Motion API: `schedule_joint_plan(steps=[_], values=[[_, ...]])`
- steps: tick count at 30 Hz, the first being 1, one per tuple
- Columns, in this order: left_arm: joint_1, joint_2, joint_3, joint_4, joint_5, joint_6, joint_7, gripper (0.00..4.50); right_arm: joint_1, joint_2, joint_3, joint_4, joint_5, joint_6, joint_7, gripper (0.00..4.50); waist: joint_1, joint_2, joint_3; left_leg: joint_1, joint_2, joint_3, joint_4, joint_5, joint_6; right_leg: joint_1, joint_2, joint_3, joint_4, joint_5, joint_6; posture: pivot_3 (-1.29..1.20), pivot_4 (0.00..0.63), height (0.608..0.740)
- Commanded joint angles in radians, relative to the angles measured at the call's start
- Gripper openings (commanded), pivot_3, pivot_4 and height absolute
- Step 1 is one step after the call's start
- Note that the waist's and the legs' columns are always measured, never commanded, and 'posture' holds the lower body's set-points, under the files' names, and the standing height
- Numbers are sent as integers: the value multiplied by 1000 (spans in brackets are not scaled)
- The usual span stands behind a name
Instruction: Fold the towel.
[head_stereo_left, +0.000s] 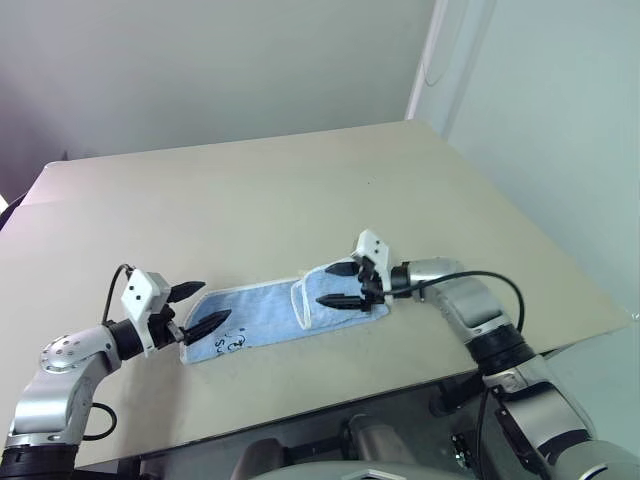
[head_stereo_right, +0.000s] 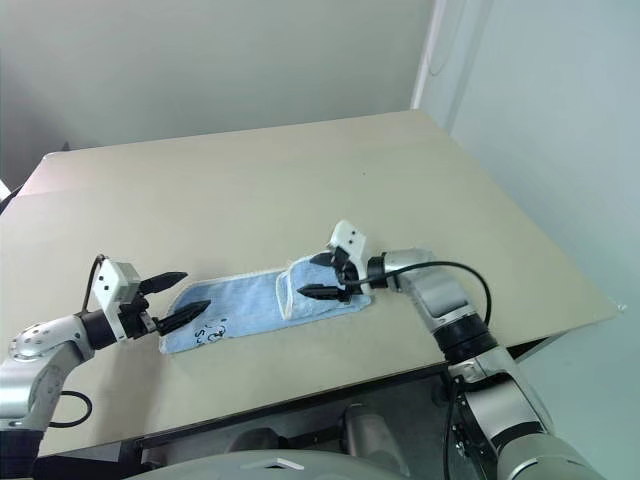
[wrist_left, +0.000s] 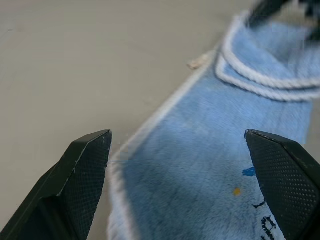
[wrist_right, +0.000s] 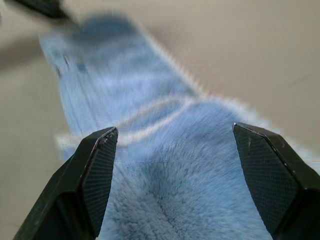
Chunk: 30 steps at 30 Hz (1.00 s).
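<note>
The folded flap (head_stereo_left: 322, 318) is lying loose below my open right gripper. The whole towel (head_stereo_left: 265, 314) will slide along and stay folded when I pull its printed end.
The towel (head_stereo_left: 255, 315) is a light blue cloth with a white hem, lying as a long narrow strip near the table's front edge. Its right end is folded back over the strip, and the hem of that flap (head_stereo_left: 300, 303) curves across it. Small dark print shows near the towel's left end. My left gripper (head_stereo_left: 210, 304) is open at that left end, its fingers (wrist_left: 87, 165) straddling the towel's corner (wrist_left: 210, 165). My right gripper (head_stereo_left: 325, 285) is open just over the folded flap (wrist_right: 175, 190), holding nothing.
The beige table (head_stereo_left: 300, 190) stretches far behind the towel. Its front edge runs just below the towel, and its right edge slants down to the near right corner (head_stereo_left: 625, 315). Pale walls stand behind and to the right.
</note>
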<state>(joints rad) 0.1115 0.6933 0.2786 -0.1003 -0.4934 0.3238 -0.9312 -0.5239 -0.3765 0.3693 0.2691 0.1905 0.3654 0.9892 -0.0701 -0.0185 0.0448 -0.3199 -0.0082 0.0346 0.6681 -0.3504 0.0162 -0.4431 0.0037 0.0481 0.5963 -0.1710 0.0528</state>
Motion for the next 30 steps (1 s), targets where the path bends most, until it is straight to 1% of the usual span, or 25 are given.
schedule_joint_plan(steps=[1, 4, 7, 9, 12, 15, 18, 20, 23, 26, 30], values=[[7, 28, 65, -31, -23, 9, 3, 4500, -34, 47, -1, 101, -71, -91, -68, 3853, 0, 0, 0, 0, 0, 0, 0, 0, 0, 0, 0, 0, 0, 1, -2, 0, 0, 740], [10, 31, 83, -33, -27, 16, 0, 4500, -23, 43, 16, 118, -94, -131, -28, 3853, 0, -1, -1, 0, 0, 0, 0, 0, 0, 0, 0, 0, 0, 2, -4, 0, 0, 740], [7, 28, 97, -34, -38, 36, 2, 4500, -24, 45, 9, 125, -108, -135, -23, 3853, 0, -2, -1, 0, 0, 0, 0, 0, 0, 0, 0, 0, 0, 2, -4, 0, 0, 740], [10, 33, 103, -36, -51, 75, 12, 4500, -25, 33, -13, 81, -76, -112, 16, 3853, 0, -2, -1, 0, 0, 0, 0, 0, 0, 0, -1, 0, 0, 2, -4, 0, 0, 740], [28, 66, 101, -29, -41, 154, 32, 4500, -46, 22, -86, 3, 27, -9, 70, 3853, 0, -1, -1, 1, 0, 0, 0, 0, 0, 0, 0, 0, 0, 2, -4, 0, 0, 740], [42, 93, 109, -1, -42, 219, 52, 4500, -66, 13, -153, -63, 106, 78, 88, 3853, 0, -1, -1, 0, 0, -1, 0, 0, 0, 0, 0, 0, 0, 2, -4, 0, 0, 740], [26, 102, 163, 24, -149, 379, 56, 4500, -85, 12, -214, -101, 168, 164, 72, 3853, 0, -1, -1, 1, 0, -1, 0, 0, 0, 0, 0, 0, 0, 2, -4, 0, 0, 740], [25, 120, 166, 27, -169, 469, 70, 4500, -82, 9, -225, -112, 172, 196, 52, 3853, 0, -2, -1, 0, 0, -2, 0, 0, 0, 0, 0, -1, 0, 2, -4, 0, 0, 740], [3, 148, 121, 61, -146, 587, 120, 4500, -70, 7, -224, -123, 166, 225, 27, 3853, 1, -1, -1, 0, 0, -2, 0, 0, 0, 0, 0, -2, 0, 2, -4, 0, 0, 740], [-4, 154, 48, 49, -126, 630, 122, 4500, -57, 7, -227, -134, 177, 267, 11, 3853, 2, -1, -1, 0, 0, -2, 0, 0, 0, 0, 0, -2, 0, 2, -4, 0, 0, 740], [-65, 132, -34, 40, -140, 729, 134, 4500, -48, 7, -233, -148, 186, 299, -8, 3853, 6, 6, -4, 1, -2, -2, 0, 0, 0, 1, -2, -2, 0, 2, -4, 0, 0, 740]])
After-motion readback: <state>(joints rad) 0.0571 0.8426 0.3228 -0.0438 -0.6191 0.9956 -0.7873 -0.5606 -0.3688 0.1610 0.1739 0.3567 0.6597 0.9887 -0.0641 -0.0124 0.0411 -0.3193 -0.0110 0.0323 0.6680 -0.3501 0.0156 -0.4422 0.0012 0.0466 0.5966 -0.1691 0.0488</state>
